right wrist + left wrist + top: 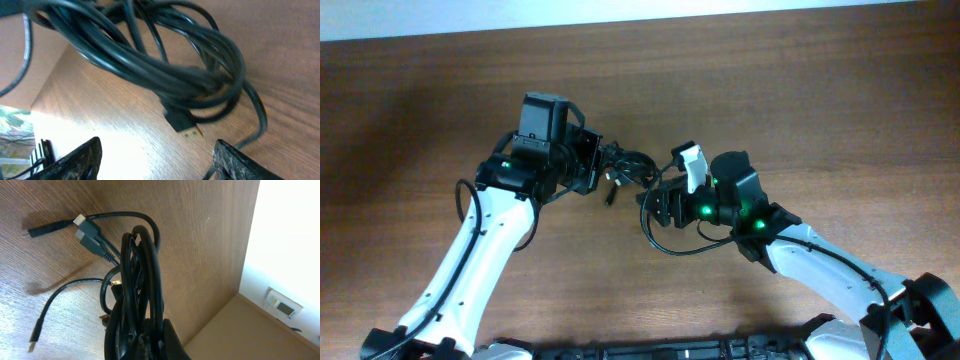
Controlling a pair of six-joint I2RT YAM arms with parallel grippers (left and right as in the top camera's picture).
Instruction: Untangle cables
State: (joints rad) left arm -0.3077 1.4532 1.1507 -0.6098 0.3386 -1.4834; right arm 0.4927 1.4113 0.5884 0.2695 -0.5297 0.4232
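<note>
I should take the loops (644,167) with my right gripper before my left gripper, which pinches the looped cables into one tight bundle (616,157), opens and grips them again.
A bundle of black cables (625,165) lies tangled at the table's middle between both arms. My left gripper (592,168) is shut on the cables, and in the left wrist view the looped bundle (142,280) rises out of the gripper (152,342). Two plugs (87,230) and a thin loose end (34,341) trail onto the wood. My right gripper (652,192) stands open just right of the bundle. In the right wrist view its fingers (75,160) flank bare wood, with the coiled cables (165,70) and a USB plug (185,126) just beyond them.
The wooden table (820,90) ends at a far edge (720,12) along the top. One cable end (610,195) hangs toward the front. A thicker arm wire (665,245) loops under my right wrist.
</note>
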